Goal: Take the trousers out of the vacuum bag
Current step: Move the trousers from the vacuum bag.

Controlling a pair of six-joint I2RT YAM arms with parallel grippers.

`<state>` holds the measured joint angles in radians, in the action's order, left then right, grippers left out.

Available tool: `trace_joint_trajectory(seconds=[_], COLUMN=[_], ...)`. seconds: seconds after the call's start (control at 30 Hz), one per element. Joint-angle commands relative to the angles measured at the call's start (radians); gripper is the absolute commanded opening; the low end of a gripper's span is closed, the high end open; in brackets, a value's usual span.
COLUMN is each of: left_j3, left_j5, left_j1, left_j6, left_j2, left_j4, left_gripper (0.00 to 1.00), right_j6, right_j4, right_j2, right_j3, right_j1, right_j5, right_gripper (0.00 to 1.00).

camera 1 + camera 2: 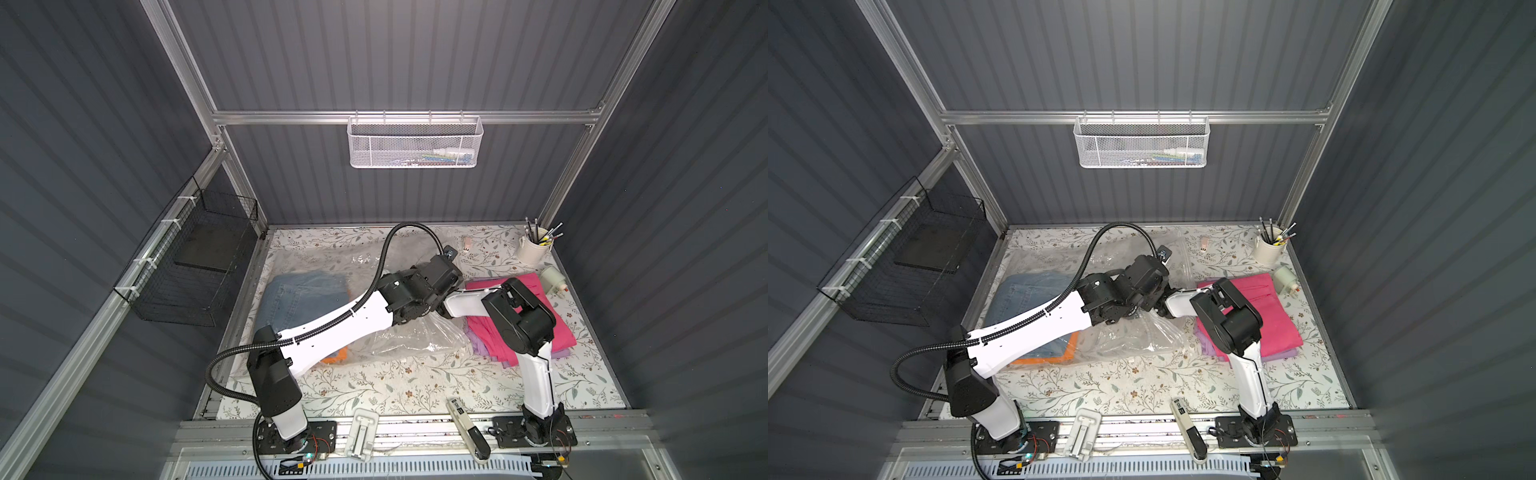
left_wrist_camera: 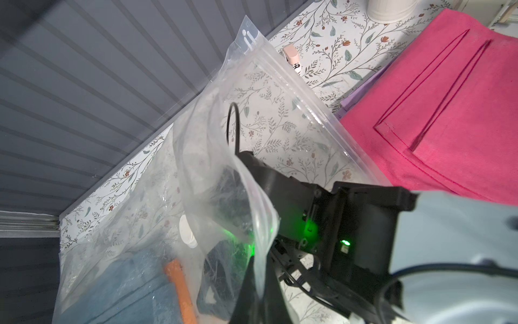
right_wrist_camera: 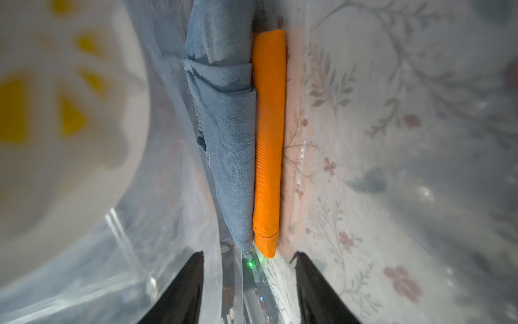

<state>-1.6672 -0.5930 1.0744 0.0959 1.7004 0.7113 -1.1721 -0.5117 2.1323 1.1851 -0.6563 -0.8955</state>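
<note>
My right gripper should keep reaching in until its fingers straddle the orange trousers' folded edge (image 3: 269, 151), which lines up with its open fingers, and then I will close them.
The clear vacuum bag (image 1: 407, 336) (image 1: 1142, 332) lies across the left and middle of the table, its mouth toward the right. My left gripper (image 2: 259, 283) is shut on the upper edge of the bag's mouth and holds it lifted; the white valve (image 2: 187, 231) shows through the plastic. My right gripper (image 3: 249, 269) is inside the bag and open, with nothing between its fingers. Just ahead of it lie the denim trousers (image 3: 227, 126) (image 1: 299, 299) on the orange trousers (image 3: 269, 140) (image 1: 1069, 349). Outside the bag, on the right, the pink trousers (image 1: 561, 332) (image 2: 448, 112) rest on the lilac trousers (image 1: 478, 343).
A white cup of pens (image 1: 534, 249), a white round device (image 1: 552, 278) and a small pale clip (image 1: 466, 245) stand at the back right. Two hand tools (image 1: 361, 432) (image 1: 469, 428) lie on the front rail. A black wire basket (image 1: 195, 266) hangs on the left wall.
</note>
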Motion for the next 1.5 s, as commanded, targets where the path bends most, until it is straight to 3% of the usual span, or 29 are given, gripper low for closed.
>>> trace_joint_trajectory(seconds=[0.0, 1.1, 1.47], left_j3=[-0.037, 0.012, 0.021], left_j5=[-0.021, -0.021, -0.019], left_j1=[0.011, 0.025, 0.025], left_j6=[-0.021, 0.024, 0.025], left_j2=[0.009, 0.0, -0.011], left_j4=[-0.027, -0.032, -0.033], left_gripper=[0.0, 0.0, 0.0], right_j6=[-0.023, -0.103, -0.02], right_j4=[-0.043, -0.131, -0.019], right_j2=[0.034, 0.258, 0.257], right_j3=[0.041, 0.27, 0.274], right_j1=[-0.025, -0.14, -0.145], right_j5=[-0.023, -0.01, 0.015], right_gripper=[0.55, 0.54, 0.53])
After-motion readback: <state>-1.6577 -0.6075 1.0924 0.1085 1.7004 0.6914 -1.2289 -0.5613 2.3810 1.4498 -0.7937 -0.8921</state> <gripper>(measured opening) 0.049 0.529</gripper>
